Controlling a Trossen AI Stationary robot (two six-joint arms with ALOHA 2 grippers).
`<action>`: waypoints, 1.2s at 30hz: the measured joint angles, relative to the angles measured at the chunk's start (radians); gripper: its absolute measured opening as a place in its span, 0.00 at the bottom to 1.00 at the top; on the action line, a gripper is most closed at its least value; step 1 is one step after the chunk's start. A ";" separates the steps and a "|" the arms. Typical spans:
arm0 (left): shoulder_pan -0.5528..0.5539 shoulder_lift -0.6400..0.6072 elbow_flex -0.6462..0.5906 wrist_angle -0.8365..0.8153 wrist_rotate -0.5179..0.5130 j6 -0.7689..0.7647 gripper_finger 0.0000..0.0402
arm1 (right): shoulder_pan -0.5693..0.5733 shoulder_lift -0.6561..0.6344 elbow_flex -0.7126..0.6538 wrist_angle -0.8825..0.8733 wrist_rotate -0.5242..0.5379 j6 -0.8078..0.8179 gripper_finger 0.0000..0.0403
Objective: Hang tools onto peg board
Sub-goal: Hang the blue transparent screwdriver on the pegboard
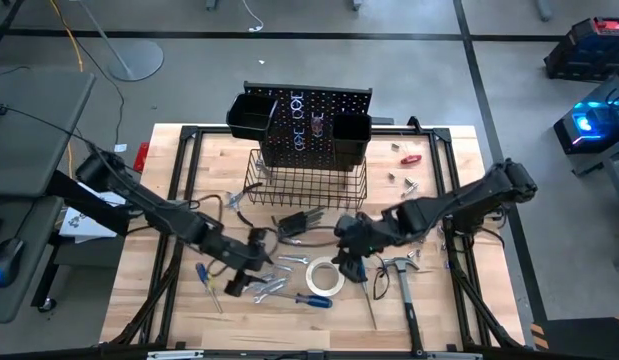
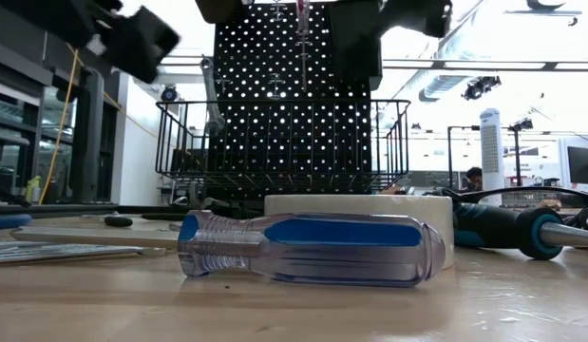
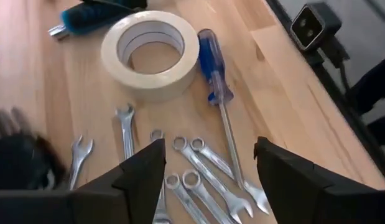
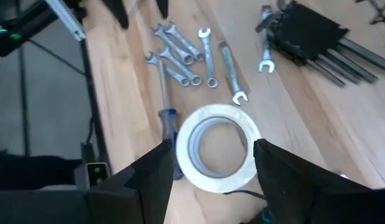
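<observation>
My gripper will lift the screwdriver (image 1: 317, 300) away and leave the wrenches behind, because the blue-handled screwdriver's stem lies over a silver wrench (image 3: 237, 171).
The black peg board (image 1: 309, 125) stands upright at the table's far side, with two bins and a wire basket (image 1: 309, 185) in front of it. Silver wrenches (image 3: 198, 180) lie flat on the wood, and my left gripper (image 3: 208, 168) hangs open over them. A white tape roll (image 4: 217, 146) lies flat, with my right gripper (image 4: 211, 168) open above it and one finger on either side in the wrist view. A blue-handled screwdriver (image 1: 314, 298) lies beside the roll. The hammer (image 1: 399, 270) lies to the right.
A black set of hex keys (image 1: 299, 222) lies before the basket. A second blue-handled screwdriver (image 1: 204, 280) lies at the left. Small parts and a red-handled tool (image 1: 411, 158) sit at the far right. A black frame (image 1: 179, 180) runs around the tabletop.
</observation>
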 joint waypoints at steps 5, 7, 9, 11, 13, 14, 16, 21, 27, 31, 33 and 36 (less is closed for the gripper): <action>0.002 0.202 0.136 -0.005 0.021 -0.012 0.60 | 0.077 -0.010 -0.001 -0.029 0.113 0.040 0.49; -0.006 0.283 0.202 -0.007 0.014 -0.032 0.60 | 0.111 -0.018 -0.001 -0.041 0.128 0.042 0.48; -0.015 0.358 0.275 -0.011 0.010 -0.052 0.60 | 0.141 -0.019 -0.001 -0.057 0.136 0.047 0.47; -0.025 0.428 0.348 -0.028 -0.002 -0.059 0.60 | 0.168 -0.019 -0.001 -0.068 0.145 0.048 0.47; -0.034 0.495 0.421 -0.066 -0.025 -0.076 0.60 | 0.190 -0.020 -0.001 -0.069 0.160 0.064 0.47; -0.037 0.527 0.456 -0.089 -0.035 -0.094 0.60 | 0.199 -0.020 -0.001 -0.074 0.165 0.070 0.47; -0.038 0.586 0.523 -0.142 -0.039 -0.137 0.60 | 0.213 -0.023 -0.001 -0.084 0.165 0.088 0.47; -0.037 0.699 0.639 -0.284 -0.066 -0.198 0.60 | 0.240 -0.046 -0.001 -0.101 0.183 0.117 0.47; -0.032 0.763 0.663 -0.331 -0.033 -0.241 0.59 | 0.263 -0.064 -0.001 -0.136 0.228 0.160 0.47; -0.032 0.777 0.665 -0.301 -0.041 -0.250 0.59 | 0.268 -0.064 -0.001 -0.158 0.246 0.177 0.47; -0.028 0.778 0.665 -0.298 -0.045 -0.261 0.59 | 0.268 -0.064 -0.001 -0.158 0.247 0.184 0.47; -0.019 0.776 0.664 -0.294 -0.046 -0.267 0.59 | 0.269 -0.064 -0.001 -0.160 0.257 0.198 0.47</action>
